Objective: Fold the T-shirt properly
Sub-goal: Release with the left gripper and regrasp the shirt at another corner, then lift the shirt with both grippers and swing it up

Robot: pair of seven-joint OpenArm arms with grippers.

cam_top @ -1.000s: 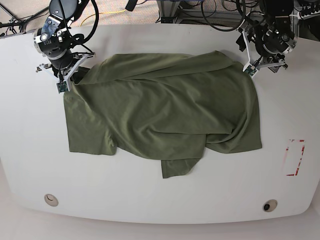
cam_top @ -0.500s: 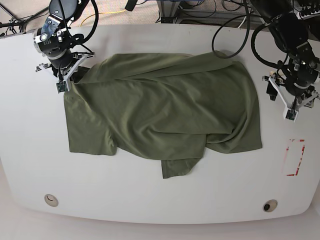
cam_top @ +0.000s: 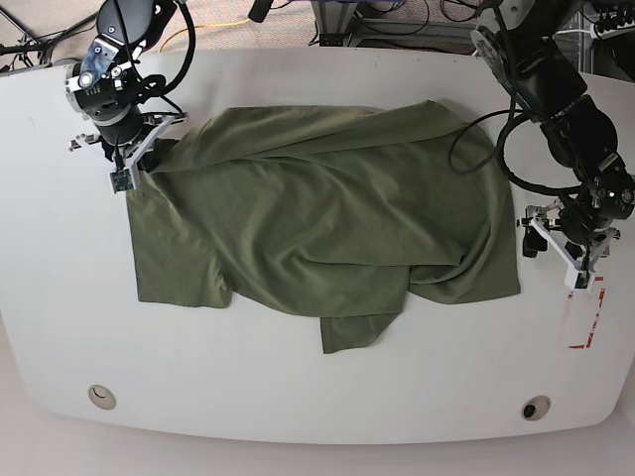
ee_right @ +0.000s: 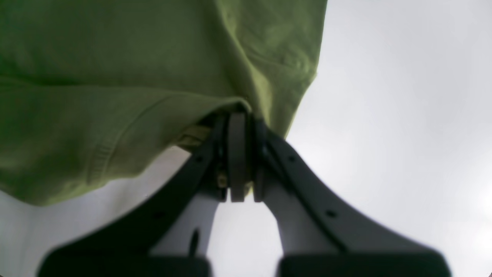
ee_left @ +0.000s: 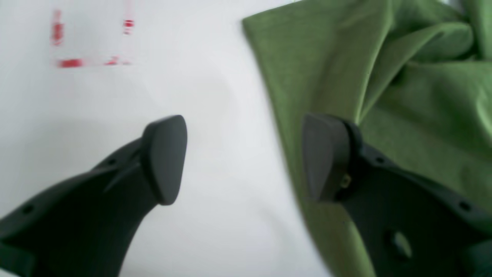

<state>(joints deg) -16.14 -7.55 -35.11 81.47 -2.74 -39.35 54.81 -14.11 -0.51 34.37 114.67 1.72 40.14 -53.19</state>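
Observation:
The T-shirt's flat side edge (cam_top: 513, 246) is between my left gripper's open fingers, so I should go on moving in toward the cloth (cam_top: 503, 280) near the T-shirt's corner until the fingers pinch it.
The olive-green T-shirt (cam_top: 327, 218) lies wrinkled and partly folded over itself on the white table (cam_top: 298, 387). My right gripper (cam_top: 136, 164) is at the shirt's far left corner. In the right wrist view this gripper (ee_right: 238, 127) is shut on a hem of the T-shirt (ee_right: 115, 77). My left gripper (cam_top: 552, 241) hovers just off the shirt's right edge, near its lower corner. In the left wrist view it (ee_left: 246, 157) is open and holds nothing: one finger is over the T-shirt (ee_left: 423, 115) edge, the other over bare table.
Red tape marks (cam_top: 585, 312) sit on the table just in front of the left gripper, also seen as red marks (ee_left: 69, 61) in the left wrist view. Two round holes (cam_top: 100, 397) (cam_top: 536, 408) lie near the front edge. Cables (cam_top: 427, 30) run behind the table.
The left arm has swung from the shirt's far right corner down along its right side to the lower right edge, staying open. The right gripper has kept its grip, barely shifting.

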